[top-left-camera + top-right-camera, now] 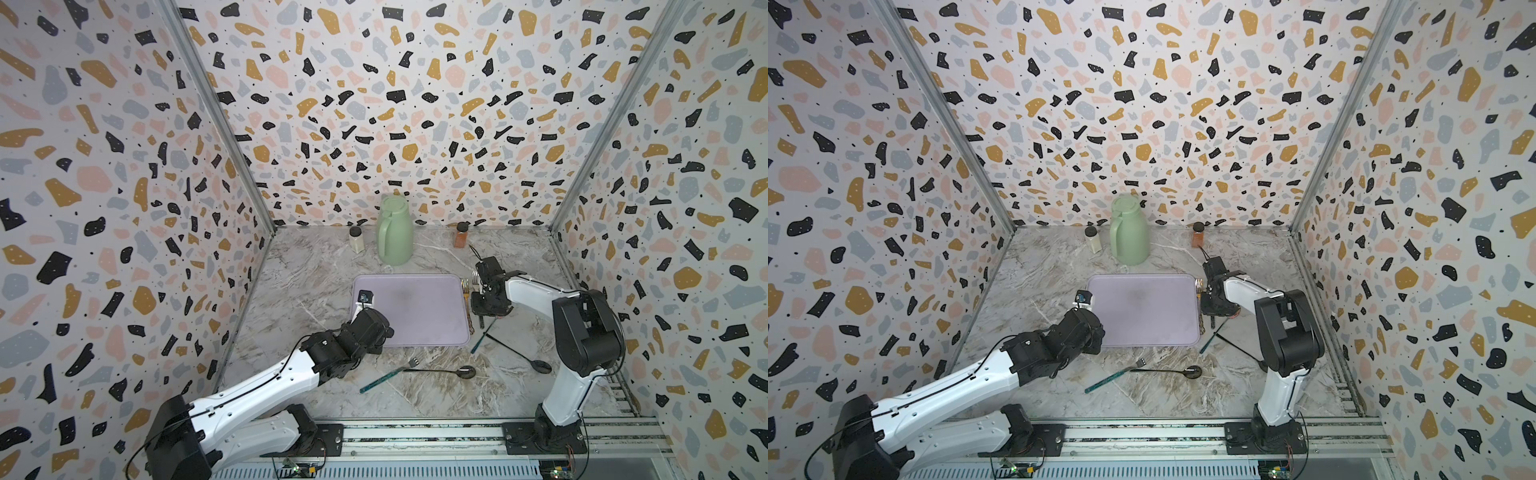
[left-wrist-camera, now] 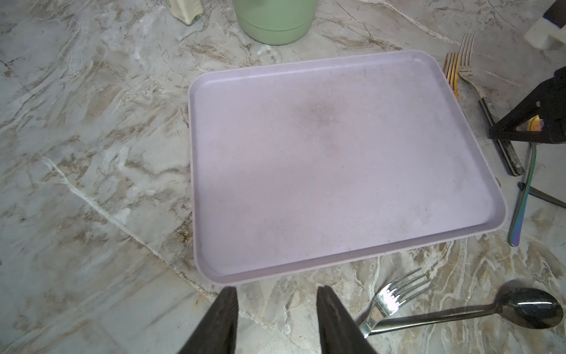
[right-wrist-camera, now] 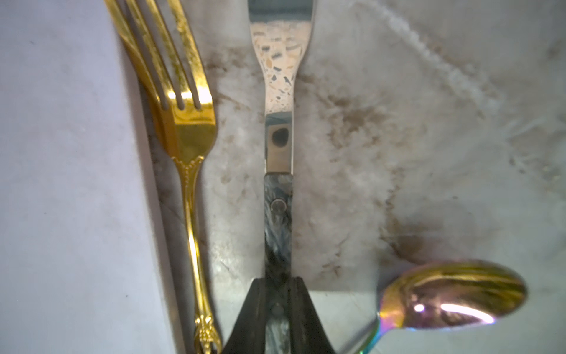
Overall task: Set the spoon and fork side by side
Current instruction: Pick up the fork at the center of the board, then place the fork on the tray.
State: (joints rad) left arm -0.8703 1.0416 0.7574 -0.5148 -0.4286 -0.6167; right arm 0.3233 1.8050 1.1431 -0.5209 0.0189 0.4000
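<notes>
The silver fork (image 3: 279,147) is parallel to the lilac tray's short side. I should next lift it and move it over the tray with my right gripper, then release it along the opposite side (image 2: 205,177).
A silver fork with a dark marbled handle (image 3: 278,196) lies just right of the lilac tray (image 1: 415,307). My right gripper (image 3: 278,286) is shut on its handle; I cannot tell whether it is lifted. A gold fork (image 3: 186,128) lies along the tray's edge beside it. On the held fork's other side rests the bowl of an iridescent spoon (image 3: 453,294). My left gripper (image 2: 277,291) hangs open and empty over the marble by the tray's front edge. Right of it lie a teal-handled fork (image 1: 386,377) and a black spoon (image 1: 466,371), crossing each other.
Another black spoon (image 1: 541,365) lies near the right arm's base. A green pitcher (image 1: 395,232) stands at the back, between a pale shaker (image 1: 356,240) and an orange one (image 1: 461,236). Patterned walls close in three sides.
</notes>
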